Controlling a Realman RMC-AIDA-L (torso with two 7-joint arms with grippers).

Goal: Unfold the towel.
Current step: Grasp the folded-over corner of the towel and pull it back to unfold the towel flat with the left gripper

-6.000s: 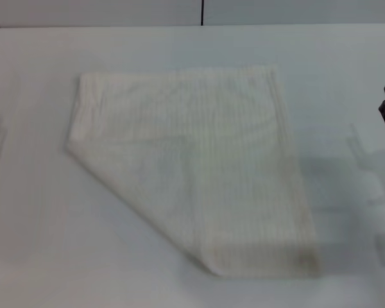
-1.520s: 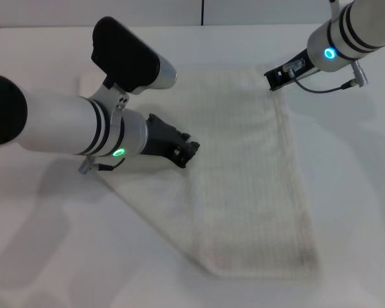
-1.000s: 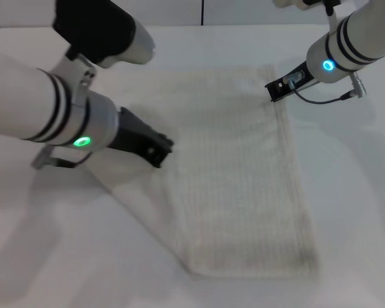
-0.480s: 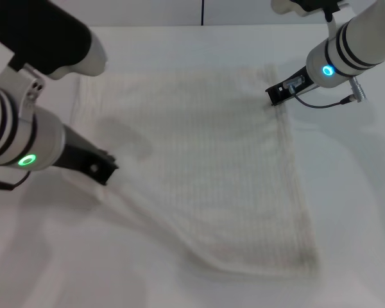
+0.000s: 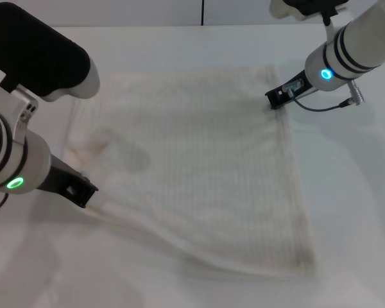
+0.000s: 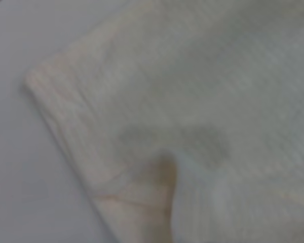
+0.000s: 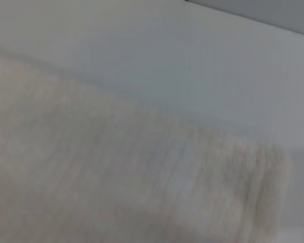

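Observation:
The towel's near edge (image 5: 167,241) is slanted and the towel's side is buckled, so next my left gripper pulls the held corner (image 5: 96,209) closer and lays it flat while my right gripper stays still.
The cream ribbed towel (image 5: 205,167) lies on the white table (image 5: 356,192), mostly spread out. My left gripper (image 5: 85,192) is at the towel's near left corner, shut on it and holding it low over the table. A rolled edge (image 5: 173,242) runs from there to the near right corner. My right gripper (image 5: 275,99) is shut on the towel's far right edge. The towel fills most of the left wrist view (image 6: 202,101), with one corner showing, and the lower part of the right wrist view (image 7: 116,177). No red tag shows.
White table surface surrounds the towel on all sides. A grey wall with a dark vertical seam (image 5: 201,11) runs along the table's far edge. My left arm's large white body (image 5: 13,147) covers the table's left part.
My left gripper has dragged the towel's folded flap toward the near left, opening the diagonal fold. The right gripper has moved in to the far right edge.

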